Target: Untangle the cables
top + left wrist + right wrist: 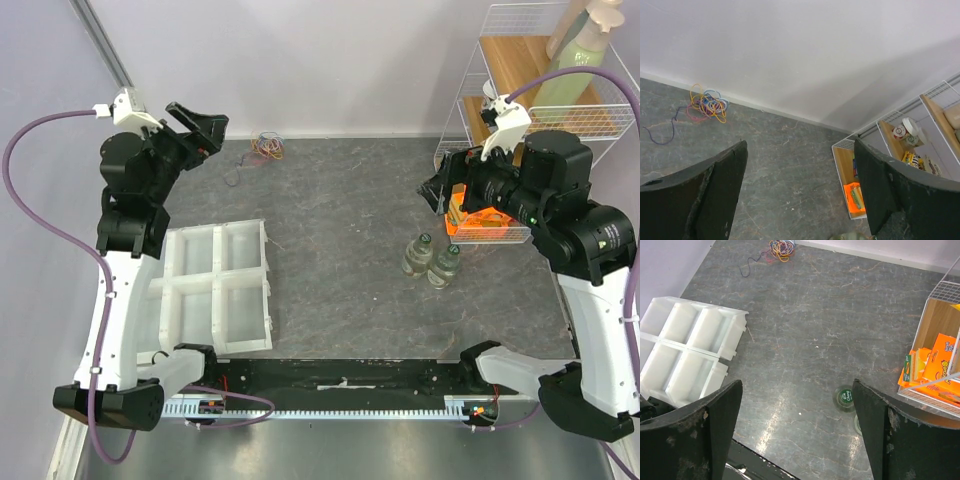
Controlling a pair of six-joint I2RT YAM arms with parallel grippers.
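The robot's open left gripper has a clear way to the cables by the back wall, so it should keep reaching down until its fingers are on both sides of the cables' loops.
The cables lie in a small tangle of yellow, blue, red-orange and white loops on the grey table by the back wall. They show in the left wrist view and at the top of the right wrist view. A dark wire trails out to their left. My left gripper is open and empty, raised a short way left of the tangle. My right gripper is open and empty, raised over the right side, far from the cables.
A white six-compartment tray sits at the left. Two green-capped bottles stand right of centre. A wire rack with orange boxes and a green bottle stands at the back right.
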